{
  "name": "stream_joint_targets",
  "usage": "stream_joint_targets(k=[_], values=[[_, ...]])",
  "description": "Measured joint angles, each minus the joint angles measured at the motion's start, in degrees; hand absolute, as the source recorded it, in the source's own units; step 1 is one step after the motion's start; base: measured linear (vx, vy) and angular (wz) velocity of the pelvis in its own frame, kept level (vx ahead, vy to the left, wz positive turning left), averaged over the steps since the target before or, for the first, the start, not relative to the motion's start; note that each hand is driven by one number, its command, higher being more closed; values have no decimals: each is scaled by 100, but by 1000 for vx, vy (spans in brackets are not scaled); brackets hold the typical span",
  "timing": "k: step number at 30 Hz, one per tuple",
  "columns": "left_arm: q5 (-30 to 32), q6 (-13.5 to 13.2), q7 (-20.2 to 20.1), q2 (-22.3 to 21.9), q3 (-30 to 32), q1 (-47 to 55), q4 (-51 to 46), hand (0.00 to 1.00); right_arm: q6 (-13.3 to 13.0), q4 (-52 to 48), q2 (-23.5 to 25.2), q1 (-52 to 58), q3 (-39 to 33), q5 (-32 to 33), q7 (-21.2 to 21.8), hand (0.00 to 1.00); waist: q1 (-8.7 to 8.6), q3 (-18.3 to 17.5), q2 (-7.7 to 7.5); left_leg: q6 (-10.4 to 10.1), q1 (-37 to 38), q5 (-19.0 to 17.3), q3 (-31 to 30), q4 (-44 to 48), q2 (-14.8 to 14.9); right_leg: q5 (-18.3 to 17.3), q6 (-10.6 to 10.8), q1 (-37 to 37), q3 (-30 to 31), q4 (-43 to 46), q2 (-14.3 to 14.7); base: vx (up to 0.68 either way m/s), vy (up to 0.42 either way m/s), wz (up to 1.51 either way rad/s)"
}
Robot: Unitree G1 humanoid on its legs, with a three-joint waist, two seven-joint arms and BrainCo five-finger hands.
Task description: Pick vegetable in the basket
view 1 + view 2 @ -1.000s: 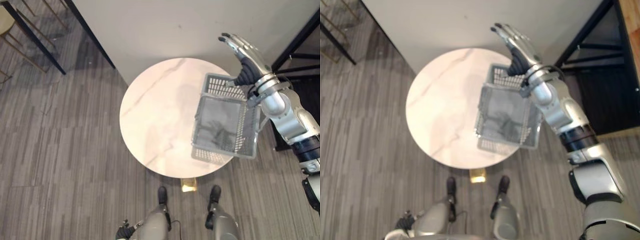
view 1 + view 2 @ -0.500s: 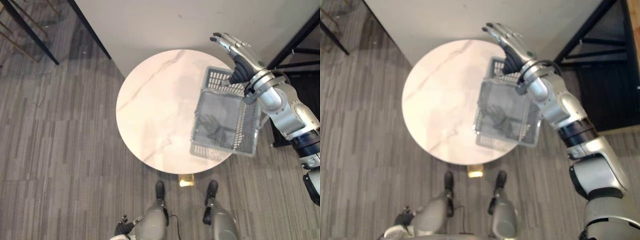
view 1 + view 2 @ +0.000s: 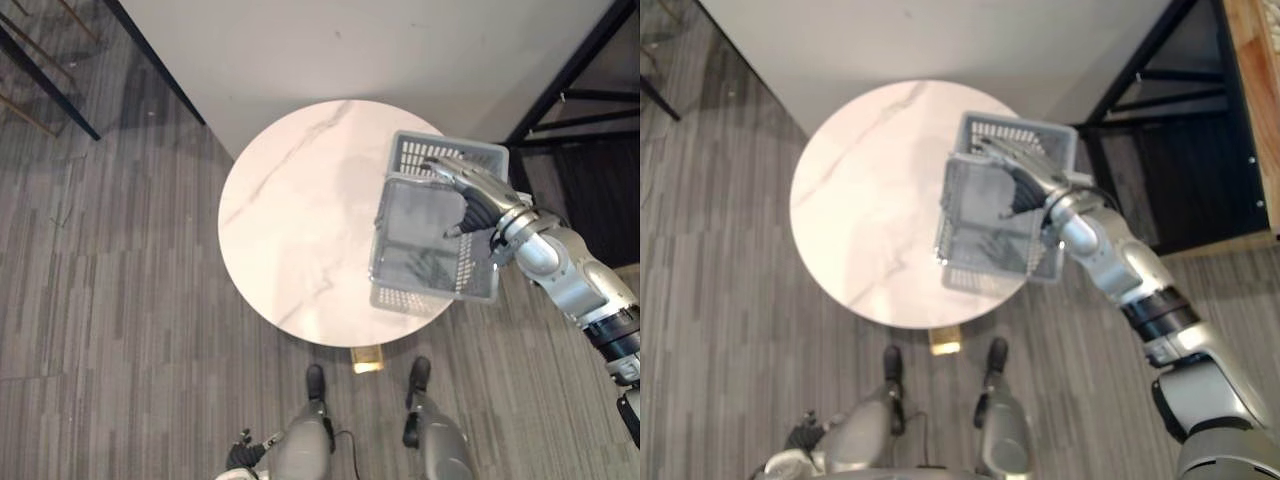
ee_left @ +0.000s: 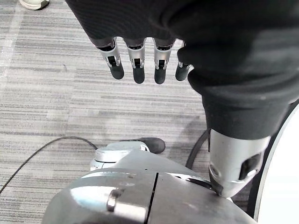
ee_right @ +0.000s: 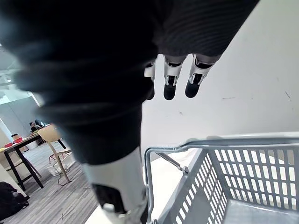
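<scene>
My gripper will lift the grey basket [image 3: 432,238], and it will hang open side up beneath the handle, because the metal handle meets the basket's rim at a round pivot [image 5: 185,171].
A grey plastic basket [image 3: 445,150] stands on the right side of the round white marble table [image 3: 290,220], its near corner hanging past the table's edge. I see no vegetable in it or on the table. My right hand [image 3: 470,195] hovers over the basket's opening with fingers straight, open and holding nothing. In the right wrist view the basket's rim and its metal handle [image 5: 187,147] lie just below the fingertips [image 5: 170,79]. My left hand [image 4: 138,60] hangs low at my side over the floor, open and empty.
A white wall [image 3: 380,40] rises right behind the table. A black metal frame [image 3: 570,80] stands to the right of the basket. Thin dark chair legs [image 3: 40,80] stand at the far left on the grey striped floor.
My right hand has come down and back from above the basket's far rim to over its opening. The whole picture has shifted, so the camera has moved. The basket stays put.
</scene>
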Motion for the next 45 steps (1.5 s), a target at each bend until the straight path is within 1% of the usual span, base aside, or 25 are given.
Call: stream_joint_targets(k=[8, 14, 17, 23, 28, 33, 38, 39, 43, 45], values=[[4, -4, 0, 45, -107, -22, 1, 0, -22, 397, 39, -5, -8, -2, -11, 0, 36, 0, 0, 3, -27, 3, -5, -12, -11, 2, 4, -27, 0, -2, -8, 0, 0, 0], [0, -3, 24, 47, -134, -92, 26, 0, 108, 1008, 122, -354, -8, -11, -96, 0, 40, 0, 0, 10, -78, 11, -11, -12, -13, 12, 1, -76, -2, -2, -8, 0, 0, 0], [-4, -7, 68, 48, -181, -92, 25, 0, 197, 1438, 321, -530, -128, -12, -191, 0, 41, 0, 0, 12, -98, 21, -41, -12, -26, 12, 1, -81, -36, -2, -18, 2, 5, 4], [-10, -16, 99, 38, -217, -92, 22, 0, 282, 2198, 499, -576, -129, -19, -256, 0, 42, 2, 4, 30, -176, 53, -160, -15, -66, 15, 5, -95, -148, -6, -60, 1, 8, 9], [-19, -57, 115, 25, -260, -93, 17, 0, 368, 2535, 544, -752, -207, -20, -328, 0, 43, 44, 25, 59, -222, 74, -159, -29, -115, 32, 31, -153, -136, -8, -100, 0, 0, 0], [-20, -62, 125, 39, -327, -113, 6, 0, 383, 2637, 568, -872, -427, -27, -412, 0, 40, 235, 28, 68, -221, 81, -159, -48, -141, 45, 49, -163, -129, -17, -124, 0, 0, 0], [-17, -62, 131, 41, -340, -112, 7, 0, 427, 2856, 667, -1018, -466, -30, -470, 0, 43, 236, 28, 73, -220, 84, -163, -79, -151, 48, 54, -165, -133, -33, -128, 0, 0, 0], [-18, -65, 133, 42, -348, -112, 7, 0, 451, 2930, 704, -1081, -469, -30, -481, 100, 51, 236, 28, 72, -220, 85, -165, -82, -151, 48, 54, -165, -134, -37, -128, 0, 0, 0], [-20, -82, 165, 43, -387, -113, 7, 0, 470, 3165, 755, -1232, -480, -30, -504, 100, 95, 244, 34, 74, -220, 85, -169, -88, -153, 48, 54, -165, -138, -39, -129, 0, 0, 0], [-22, -130, 195, 34, -445, -119, 6, 0, 480, 3315, 777, -1383, -481, -30, -507, 100, 159, 286, 68, 77, -220, 88, -171, -90, -155, 48, 54, -167, -139, -39, -130, 0, 0, 0]])
